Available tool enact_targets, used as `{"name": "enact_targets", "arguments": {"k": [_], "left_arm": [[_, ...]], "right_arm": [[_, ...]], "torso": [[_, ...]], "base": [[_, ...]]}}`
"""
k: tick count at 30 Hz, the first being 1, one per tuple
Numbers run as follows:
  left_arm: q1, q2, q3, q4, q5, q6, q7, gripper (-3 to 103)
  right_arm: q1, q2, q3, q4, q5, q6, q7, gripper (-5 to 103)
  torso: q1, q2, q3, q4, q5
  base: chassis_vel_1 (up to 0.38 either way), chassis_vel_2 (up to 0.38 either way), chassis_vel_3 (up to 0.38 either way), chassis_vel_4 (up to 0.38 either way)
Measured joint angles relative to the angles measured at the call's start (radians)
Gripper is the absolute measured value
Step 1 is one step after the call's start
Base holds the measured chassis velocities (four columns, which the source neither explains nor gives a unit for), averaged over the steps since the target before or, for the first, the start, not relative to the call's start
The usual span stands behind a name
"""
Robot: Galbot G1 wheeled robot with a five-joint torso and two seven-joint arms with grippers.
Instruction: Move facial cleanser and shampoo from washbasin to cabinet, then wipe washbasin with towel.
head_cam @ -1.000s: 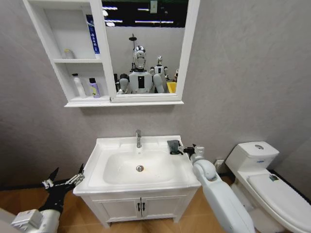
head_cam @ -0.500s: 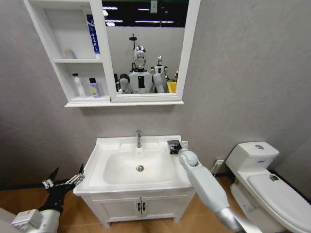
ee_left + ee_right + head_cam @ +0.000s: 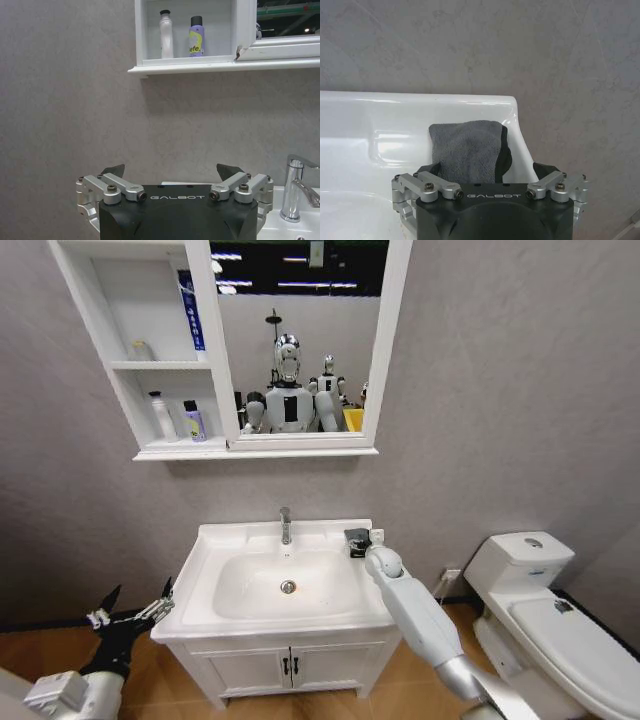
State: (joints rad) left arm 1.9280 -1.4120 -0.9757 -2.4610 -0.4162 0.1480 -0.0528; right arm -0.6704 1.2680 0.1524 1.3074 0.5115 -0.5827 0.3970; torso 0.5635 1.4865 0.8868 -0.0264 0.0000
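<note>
The small pad of the dark grey towel point(image 3: 466, 151) curls round at the towel's black edge point(image 3: 504, 156). The towel should bunch into folds but stay folded when I wipe the washbasin.
The dark grey towel point(image 3: 356, 540) point(image 3: 467, 150) lies folded on the washbasin point(image 3: 230, 540) rim at its back right corner. My right gripper point(image 3: 364, 544) point(image 3: 488, 168) hovers open right at the towel, one finger on each side of its near end. On the cabinet point(image 3: 128, 365) stand a white bottle point(image 3: 158, 416) point(image 3: 166, 35) and a purple bottle point(image 3: 194, 422) point(image 3: 196, 36), both in the lowest compartment; I cannot tell which is the facial cleanser and which the shampoo. My left gripper point(image 3: 130, 612) point(image 3: 171, 172) waits open, low, left of the washbasin.
A chrome tap point(image 3: 285, 525) point(image 3: 296, 190) stands behind the bowl, with the drain point(image 3: 288, 587) below it. A blue tube point(image 3: 190, 310) leans in the upper compartment. The white toilet point(image 3: 545, 600) sits to the right, and the two-door vanity point(image 3: 290, 665) is under the basin.
My right arm has swung left from beside the basin's right edge and brought its gripper up to the towel. The left arm has not moved.
</note>
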Motion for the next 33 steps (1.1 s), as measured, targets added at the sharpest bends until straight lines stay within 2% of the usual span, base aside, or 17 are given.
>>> {"name": "enact_targets", "arguments": {"k": [1, 5, 8, 9, 10, 11, 14, 17, 20, 21, 23, 24, 26, 28, 30, 33], "left_arm": [[0.0, 0.0, 0.0, 0.0, 0.0, 0.0, 0.0, 100], [0.0, 0.0, 0.0, 0.0, 0.0, 0.0, 0.0, 100], [0.0, 0.0, 0.0, 0.0, 0.0, 0.0, 0.0, 100], [0.0, 0.0, 0.0, 0.0, 0.0, 0.0, 0.0, 100], [0.0, 0.0, 0.0, 0.0, 0.0, 0.0, 0.0, 100], [0.0, 0.0, 0.0, 0.0, 0.0, 0.0, 0.0, 100], [0.0, 0.0, 0.0, 0.0, 0.0, 0.0, 0.0, 100], [0.0, 0.0, 0.0, 0.0, 0.0, 0.0, 0.0, 100], [0.0, 0.0, 0.0, 0.0, 0.0, 0.0, 0.0, 100], [0.0, 0.0, 0.0, 0.0, 0.0, 0.0, 0.0, 100], [0.0, 0.0, 0.0, 0.0, 0.0, 0.0, 0.0, 100], [0.0, 0.0, 0.0, 0.0, 0.0, 0.0, 0.0, 100], [0.0, 0.0, 0.0, 0.0, 0.0, 0.0, 0.0, 100], [0.0, 0.0, 0.0, 0.0, 0.0, 0.0, 0.0, 100], [0.0, 0.0, 0.0, 0.0, 0.0, 0.0, 0.0, 100], [0.0, 0.0, 0.0, 0.0, 0.0, 0.0, 0.0, 100]], "right_arm": [[0.0, 0.0, 0.001, -0.002, 0.002, -0.001, 0.0, 102], [0.0, 0.003, 0.001, -0.015, 0.007, -0.001, -0.006, 91], [0.0, 0.004, 0.001, -0.02, 0.007, 0.001, -0.014, 91], [0.0, 0.006, 0.002, -0.023, 0.007, 0.004, -0.015, 80], [0.0, 0.008, 0.002, -0.028, 0.006, 0.011, -0.015, 74], [0.0, 0.008, 0.002, -0.028, 0.006, 0.011, -0.015, 74], [-0.004, 0.011, 0.003, -0.036, 0.0, 0.023, -0.016, 57], [-0.006, 0.011, 0.004, -0.036, -0.002, 0.024, -0.016, 52], [-0.01, 0.009, 0.009, -0.045, -0.01, 0.041, -0.03, 35], [-0.01, 0.009, 0.009, -0.045, -0.01, 0.041, -0.03, 35], [-0.014, 0.006, 0.013, -0.05, -0.016, 0.052, -0.041, 25], [-0.014, 0.006, 0.013, -0.05, -0.016, 0.052, -0.041, 25], [-0.021, 0.004, 0.015, -0.046, -0.016, 0.056, -0.045, 14], [-0.025, 0.003, 0.015, -0.039, -0.016, 0.059, -0.045, 14], [-0.044, -0.005, 0.007, -0.001, -0.022, 0.07, -0.046, 5], [-0.073, -0.016, -0.011, 0.067, -0.025, 0.069, -0.044, 4]], "torso": [[0.0, 0.0, 0.0, 0.0, 0.0], [0.0, 0.0, 0.0, 0.0, 0.0], [0.0, 0.0, 0.0, 0.0001, 0.0], [0.0, 0.0, 0.0, 0.0001, 0.0], [0.0, 0.0, 0.0, 0.0001, 0.0], [0.0, 0.0, 0.0, 0.0001, 0.0], [0.0, 0.0, 0.0, 0.0002, 0.0], [0.0, 0.0, 0.0, 0.0002, 0.0], [0.0, 0.0, 0.0, 0.0002, 0.0], [0.0, 0.0, 0.0, 0.0002, 0.0], [0.0, 0.0, 0.0, 0.0002, 0.0], [0.0, 0.0, 0.0, 0.0002, 0.0], [0.0, 0.0, 0.0, 0.0002, 0.0], [0.0, 0.0, 0.0, 0.0001, -0.0001], [0.0, 0.0, 0.0, -0.0003, 0.0], [0.0, 0.0, 0.0, -0.0003, -0.0002]], "base": [[0.0, 0.0, 0.0, 0.0], [0.0, 0.0, 0.0, 0.0], [0.0, 0.0, 0.0, 0.0], [0.0, 0.0, 0.0, 0.0], [0.0, 0.0, 0.0, 0.0], [0.0, 0.0, 0.0, 0.0], [0.0, 0.0, 0.0, 0.0], [0.0, 0.0, 0.0, 0.0], [0.0, 0.0, 0.0, 0.0], [0.0, 0.0, 0.0, 0.0], [0.0, 0.0, 0.0, 0.0], [0.0, 0.0, 0.0, 0.0], [0.0, 0.0, 0.0, 0.0], [0.0, 0.0, 0.0, 0.0], [0.0, 0.0, 0.0, 0.0], [0.0, 0.0, 0.0, 0.0]]}}
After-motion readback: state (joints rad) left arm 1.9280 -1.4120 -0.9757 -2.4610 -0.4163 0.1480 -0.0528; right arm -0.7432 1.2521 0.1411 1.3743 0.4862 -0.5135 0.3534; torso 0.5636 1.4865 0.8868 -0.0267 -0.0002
